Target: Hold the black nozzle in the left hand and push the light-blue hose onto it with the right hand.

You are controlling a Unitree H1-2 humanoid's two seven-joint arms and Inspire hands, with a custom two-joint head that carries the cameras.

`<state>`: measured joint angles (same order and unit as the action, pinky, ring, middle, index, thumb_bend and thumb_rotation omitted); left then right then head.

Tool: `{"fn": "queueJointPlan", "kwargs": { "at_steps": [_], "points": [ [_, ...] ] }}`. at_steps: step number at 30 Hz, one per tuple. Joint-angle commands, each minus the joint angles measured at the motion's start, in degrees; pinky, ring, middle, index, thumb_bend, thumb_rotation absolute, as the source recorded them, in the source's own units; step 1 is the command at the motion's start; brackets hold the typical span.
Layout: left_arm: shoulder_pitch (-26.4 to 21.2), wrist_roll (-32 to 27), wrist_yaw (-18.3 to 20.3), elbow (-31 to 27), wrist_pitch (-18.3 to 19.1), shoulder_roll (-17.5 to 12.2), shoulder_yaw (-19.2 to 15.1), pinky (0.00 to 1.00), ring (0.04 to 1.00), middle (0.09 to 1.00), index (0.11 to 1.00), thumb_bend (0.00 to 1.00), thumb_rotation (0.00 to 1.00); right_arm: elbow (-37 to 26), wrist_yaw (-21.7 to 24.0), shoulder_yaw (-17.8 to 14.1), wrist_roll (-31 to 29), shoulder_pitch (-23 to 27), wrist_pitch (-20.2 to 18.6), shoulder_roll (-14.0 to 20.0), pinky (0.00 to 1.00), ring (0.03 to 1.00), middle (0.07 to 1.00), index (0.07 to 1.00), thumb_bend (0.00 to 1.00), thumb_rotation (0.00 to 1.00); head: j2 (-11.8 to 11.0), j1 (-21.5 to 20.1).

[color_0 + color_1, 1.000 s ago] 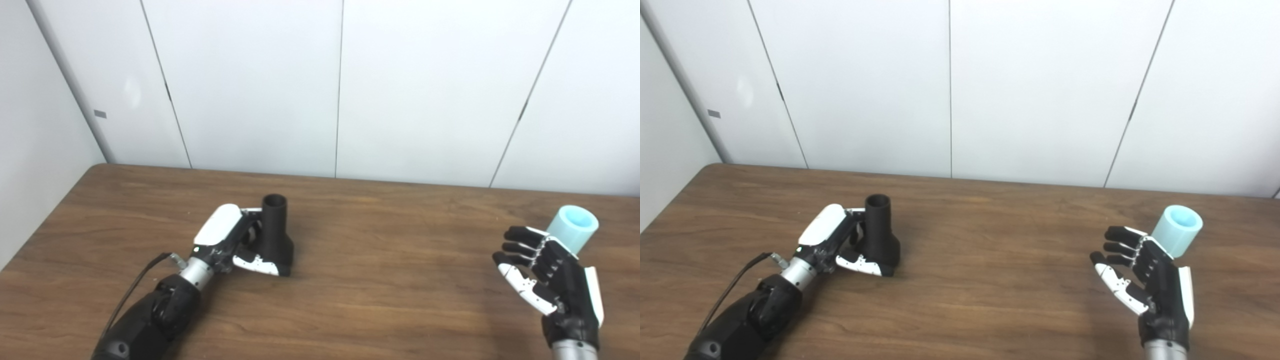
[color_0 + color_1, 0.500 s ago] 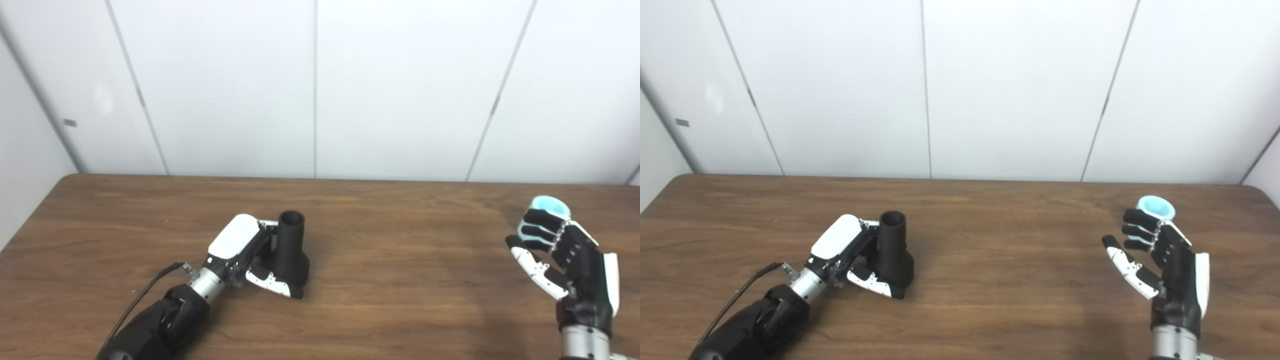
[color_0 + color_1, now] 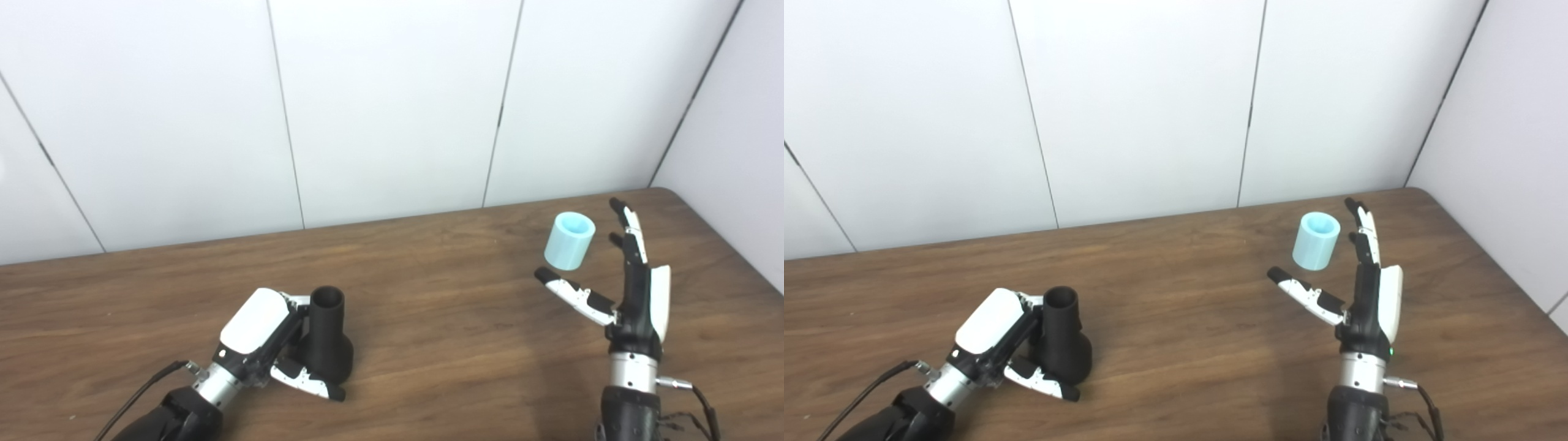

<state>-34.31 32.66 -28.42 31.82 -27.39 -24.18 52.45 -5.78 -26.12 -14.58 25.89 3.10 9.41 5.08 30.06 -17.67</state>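
Observation:
I expect the light-blue hose (image 3: 569, 241) to go over the nozzle's neck and stop above the nozzle's base when I push, because the black nozzle widens (image 3: 327, 335) below its straight neck.
The black nozzle (image 3: 327, 343) stands upright on the brown table (image 3: 429, 306), wide base down and round mouth up. My left hand (image 3: 257, 324) is wrapped around it from the left, shut on it, with the thumb lying across the front of the base. The light-blue hose (image 3: 569, 241), a short open tube, stands upright near the table's far right. My right hand (image 3: 631, 288) is open just right of and nearer than the hose, fingers straight and pointing away, thumb spread toward the left. The hose sits between thumb and fingers without touching them.
White wall panels close off the table's far side and right side. The table's rounded far-right corner (image 3: 670, 191) lies just past my right hand. Bare wood (image 3: 1188, 318) stretches between the two hands. A cable (image 3: 698, 398) hangs from the right wrist.
The camera has swung to the right. My right hand has straightened its curled fingers and now stands beside the hose instead of in front of it. The left hand stays on the nozzle.

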Motion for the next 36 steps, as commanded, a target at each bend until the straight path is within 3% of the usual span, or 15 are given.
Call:
{"fn": "queueJointPlan", "kwargs": {
  "at_steps": [1, 5, 8, 10, 16, 21, 24, 32, 36],
  "points": [
    [8.10, 0.61, -0.75, 4.27, 0.47, 5.07, 5.92, 0.29, 0.369, 0.451, 0.520, 0.52, 0.00, -1.57, -0.99, -1.06, 0.84, 2.01, -0.98, 1.43, 0.94, 0.975, 0.985, 0.968, 0.83, 0.47, 0.00, -0.25],
    [7.43, 1.85, -2.72, 4.56, 0.47, 4.71, 8.61, 0.26, 0.349, 0.444, 0.523, 0.52, 0.00, -0.85, -1.60, -1.42, 2.86, 2.75, -3.20, 1.70, 0.92, 0.960, 0.978, 0.973, 0.85, 0.49, -0.08, -1.90],
    [7.13, 2.67, -4.16, 4.37, 0.47, 4.22, 10.22, 0.33, 0.409, 0.470, 0.502, 0.52, 0.00, 0.51, -1.69, -1.70, 2.66, 4.07, -4.86, 2.06, 0.88, 0.942, 0.970, 0.974, 0.88, 0.50, -0.26, -3.45],
    [6.93, 4.09, -5.87, 4.48, 0.47, 3.92, 11.11, 0.38, 0.457, 0.483, 0.488, 0.52, 0.00, 1.26, -1.08, -2.04, 0.99, 5.17, -5.78, 2.22, 0.90, 0.955, 0.983, 0.990, 0.89, 0.50, -0.37, -4.25],
    [6.08, 8.31, -12.57, 5.59, 0.47, 3.26, 14.16, 0.43, 0.477, 0.484, 0.486, 0.52, 0.00, 3.39, -0.62, -3.24, -4.55, 8.19, -6.09, 2.72, 0.95, 0.990, 1.000, 1.000, 0.87, 0.45, -0.55, -5.30],
    [5.65, 8.21, -15.11, 6.52, 0.47, 3.31, 15.92, 0.44, 0.481, 0.486, 0.484, 0.52, 0.00, 4.20, 1.06, -3.83, -9.36, 10.07, -8.31, 3.56, 0.94, 0.999, 1.000, 1.000, 0.85, 0.41, -0.78, -5.48],
    [5.52, 8.23, -15.77, 6.99, 0.47, 3.39, 16.33, 0.43, 0.475, 0.482, 0.489, 0.52, 0.00, 5.38, 1.75, -4.80, -12.46, 11.45, -10.28, 3.69, 0.92, 0.994, 1.000, 1.000, 0.85, 0.40, -1.03, -5.66],
    [5.56, 8.19, -14.66, 6.53, 0.47, 2.89, 16.23, 0.43, 0.484, 0.487, 0.484, 0.52, 0.00, 13.06, 2.09, -6.12, -18.34, 15.94, -8.92, 5.18, 0.90, 0.973, 0.979, 0.967, 0.85, 0.27, -1.13, -5.95],
    [5.57, 8.15, -14.66, 6.43, 0.47, 2.82, 16.22, 0.43, 0.485, 0.486, 0.485, 0.52, 0.00, 15.55, 1.55, -5.35, -17.86, 16.99, -9.74, 6.02, 0.88, 0.953, 0.961, 0.958, 0.88, 0.30, -1.13, -5.95]
  ]
}}
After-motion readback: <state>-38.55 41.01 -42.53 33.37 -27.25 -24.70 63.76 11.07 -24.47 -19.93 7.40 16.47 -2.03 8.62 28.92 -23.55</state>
